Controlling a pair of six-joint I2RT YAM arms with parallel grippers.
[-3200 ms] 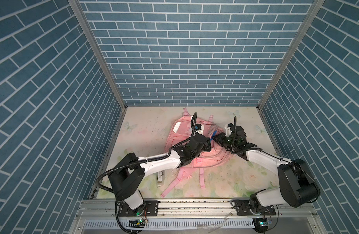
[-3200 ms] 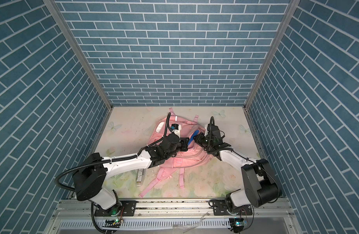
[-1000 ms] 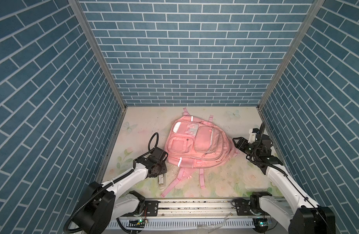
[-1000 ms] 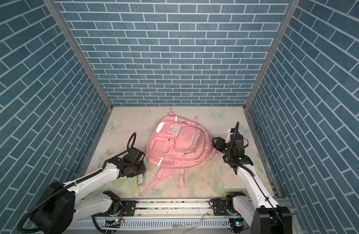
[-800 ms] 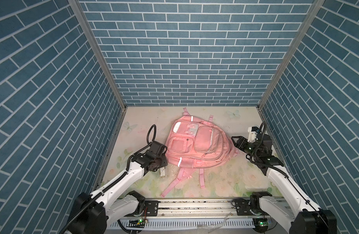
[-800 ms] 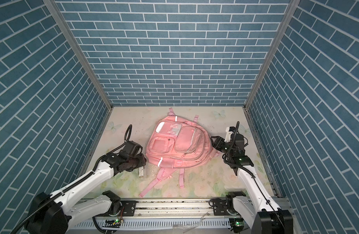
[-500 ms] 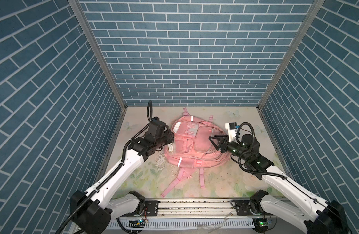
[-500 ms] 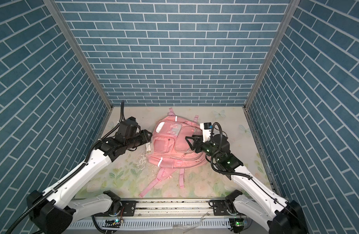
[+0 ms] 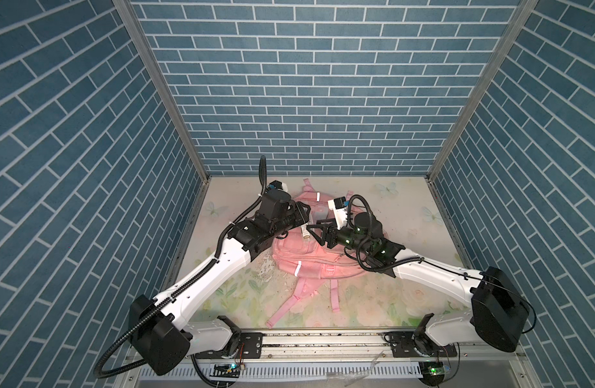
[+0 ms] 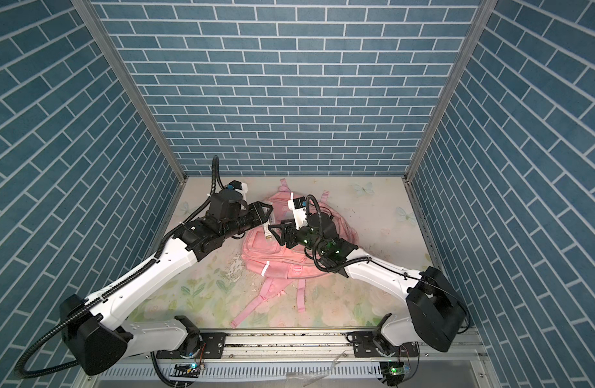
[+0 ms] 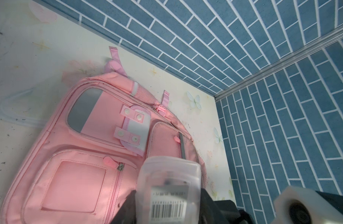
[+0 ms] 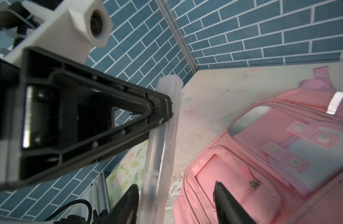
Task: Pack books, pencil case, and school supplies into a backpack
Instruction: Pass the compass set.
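Observation:
The backpack's opening is on my right gripper's side, so my right gripper should take the compass set [image 9: 306,231] from my left gripper. My left gripper should then pull the backpack's opening apart.
The pink backpack [image 9: 309,265] [image 10: 279,262] lies flat on the table, front pockets up, their zips closed. Above its left side, my left gripper [image 9: 303,216] [image 11: 167,205] is shut on a frosted translucent compass set [image 9: 304,231] [image 11: 169,184] bearing a barcode label. My right gripper [image 9: 318,231] [image 12: 174,201] faces it with jaws open. In the right wrist view the compass set [image 12: 163,145] hangs between those jaws, close to one finger, and I cannot tell whether it touches. The books, pencil case and other school supplies are out of view.
Blue brick walls close in the table on three sides. The backpack's straps [image 9: 289,302] trail toward the front rail [image 9: 323,339]. The right arm's white camera housing [image 11: 306,205] sits close beside my left gripper. Bare floral tabletop [image 9: 407,295] lies right of the backpack.
Both arms rose from the table's sides and met over the backpack. My left gripper brought the compass set up from the front left of the table. The right jaws widened slightly.

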